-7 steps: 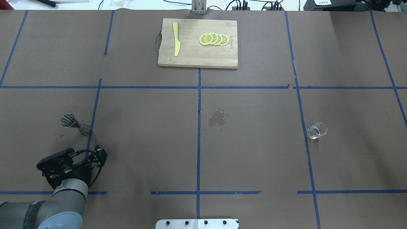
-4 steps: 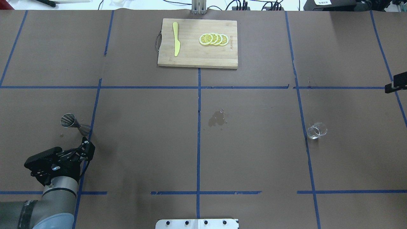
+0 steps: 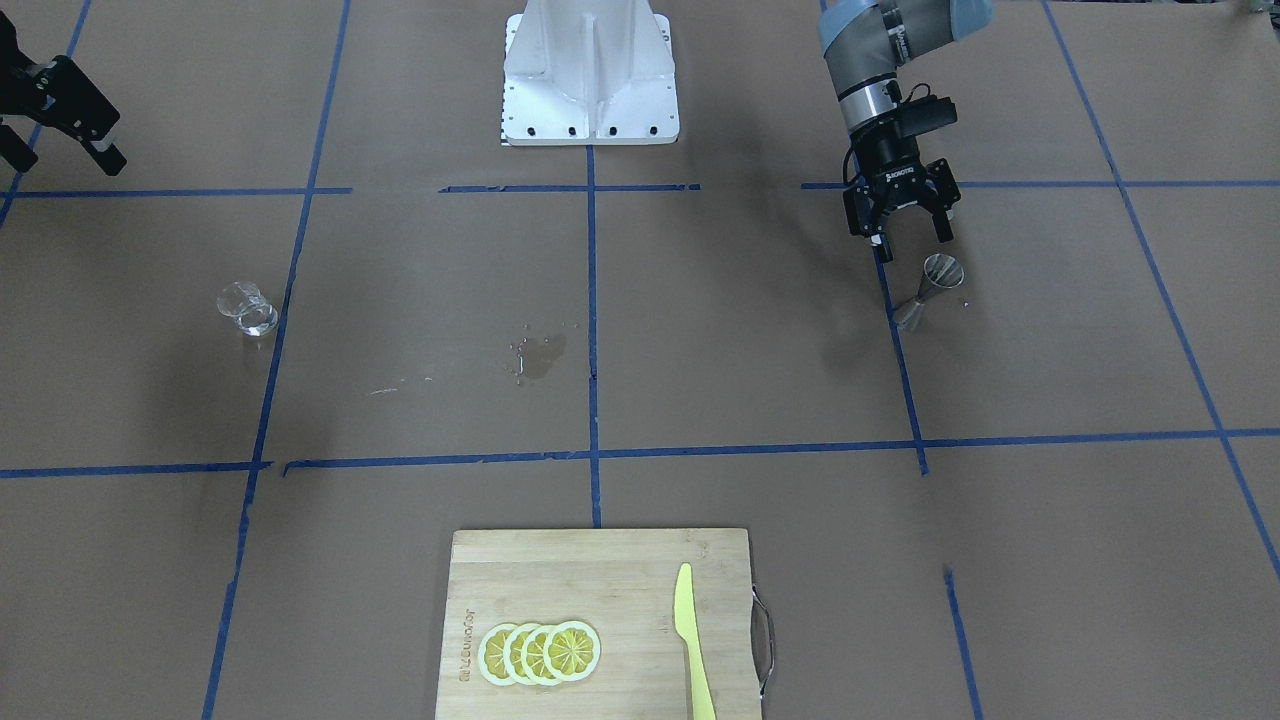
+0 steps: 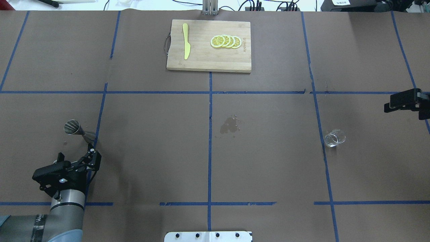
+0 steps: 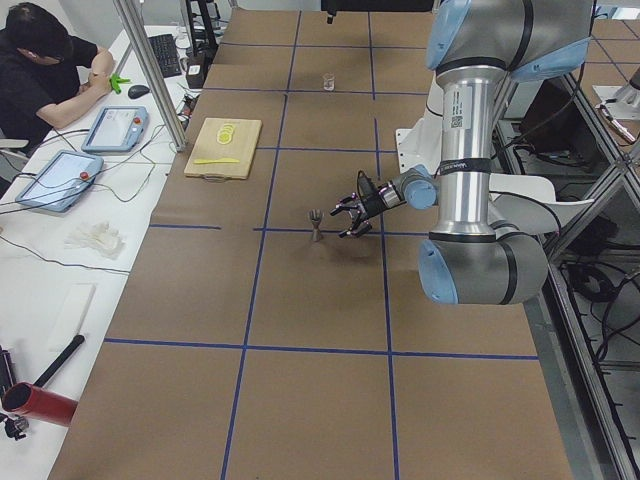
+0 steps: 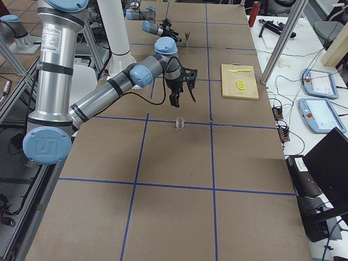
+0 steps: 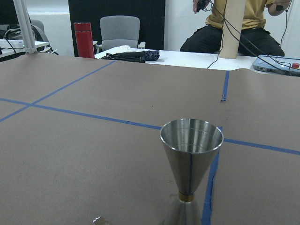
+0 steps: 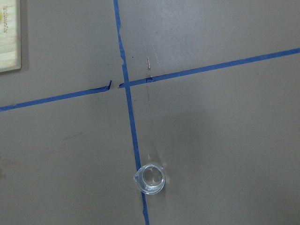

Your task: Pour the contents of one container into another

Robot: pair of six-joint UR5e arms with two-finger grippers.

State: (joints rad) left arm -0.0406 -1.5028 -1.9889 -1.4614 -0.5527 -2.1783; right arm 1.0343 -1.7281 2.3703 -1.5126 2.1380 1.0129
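I expect the steel jigger to catch the thin stream when I pour from the clear glass cup, since the steel jigger's flared opening (image 3: 944, 270) faces up.
The steel jigger (image 4: 79, 130) stands upright on the table's left side, filling the left wrist view (image 7: 191, 159). My left gripper (image 3: 910, 235) hangs open just short of it, on the robot's side, with nothing between its fingers; from overhead the gripper (image 4: 91, 154) sits below the jigger. The clear glass cup (image 4: 334, 137) stands upright on the right by a blue tape line, with a little clear liquid in it (image 8: 150, 179). My right gripper (image 3: 60, 152) is open and empty, high and off to the cup's outer side, at the overhead view's right edge (image 4: 391, 106).
A wooden cutting board (image 4: 201, 60) at the far middle carries lemon slices (image 4: 225, 41) and a yellow knife (image 4: 185, 41). A wet stain (image 4: 229, 125) marks the brown paper at the centre. The robot's base plate (image 3: 590, 100) sits at the near edge.
My left gripper swung left and forward toward the jigger. My right gripper came into the overhead view from the right edge and moved inward.
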